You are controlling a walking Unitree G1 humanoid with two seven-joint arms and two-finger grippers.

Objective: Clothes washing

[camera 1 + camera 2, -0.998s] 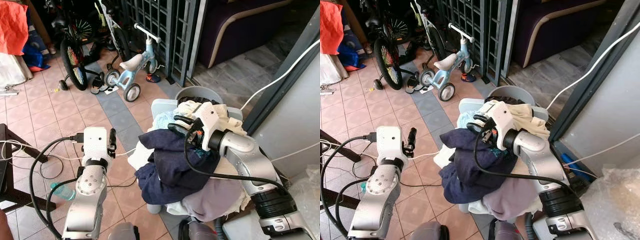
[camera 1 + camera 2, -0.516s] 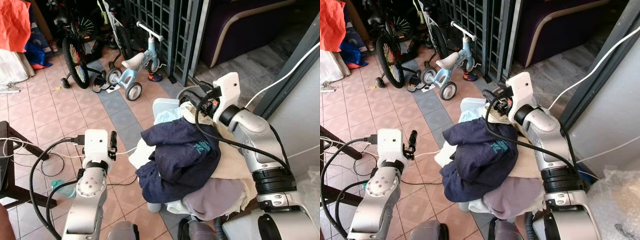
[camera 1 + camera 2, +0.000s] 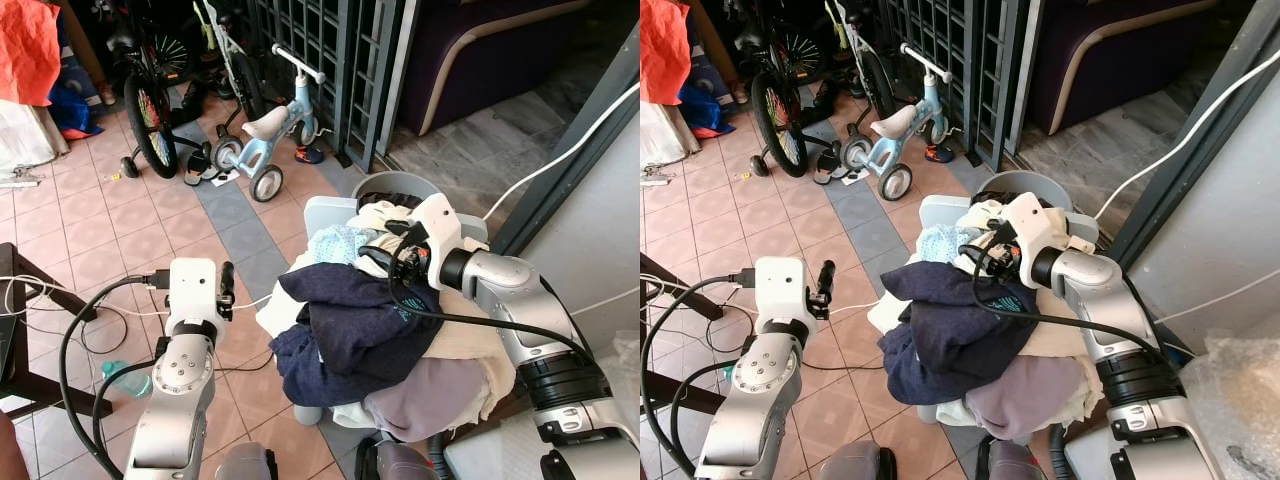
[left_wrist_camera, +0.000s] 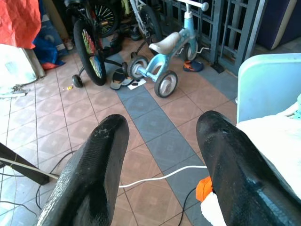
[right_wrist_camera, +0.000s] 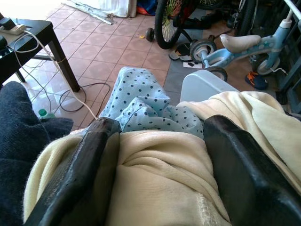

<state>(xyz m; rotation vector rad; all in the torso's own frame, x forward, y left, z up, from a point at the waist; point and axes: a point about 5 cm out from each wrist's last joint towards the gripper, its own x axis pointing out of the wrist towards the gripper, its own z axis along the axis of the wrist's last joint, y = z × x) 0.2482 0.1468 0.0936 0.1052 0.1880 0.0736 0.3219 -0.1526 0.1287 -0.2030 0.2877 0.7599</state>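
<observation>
The navy garment (image 3: 350, 325) is lying bunched up against the cream fold (image 3: 388, 243), so it will fall over onto the dotted cloth when I lift the cream garment.
A heap of laundry lies on a pale blue plastic chair (image 3: 326, 213): a navy garment (image 3: 350, 315) on top, a cream garment (image 3: 450, 335), a blue dotted cloth (image 3: 338, 243) and a lilac piece (image 3: 420, 392) low at the front. My right gripper (image 3: 387, 262) rests on the heap's far side. In the right wrist view the right gripper (image 5: 157, 136) is open, its fingers (image 5: 91, 155) straddling a fold of the cream garment (image 5: 160, 174) with the dotted cloth (image 5: 138, 101) just beyond. My left gripper (image 3: 226, 287) is held over the floor left of the heap, open and empty (image 4: 162, 136).
A grey tub (image 3: 402, 186) stands behind the heap. A child's tricycle (image 3: 266, 140), a bicycle (image 3: 148, 112) and a metal gate (image 3: 330, 50) lie ahead. A dark table (image 3: 20, 300), floor cables and a green bottle (image 3: 126, 381) are at the left. A grey wall (image 3: 590, 240) closes the right.
My right arm lifted off the heap and swung back toward the tub, then came down again onto the cream garment. The left arm has stayed put.
</observation>
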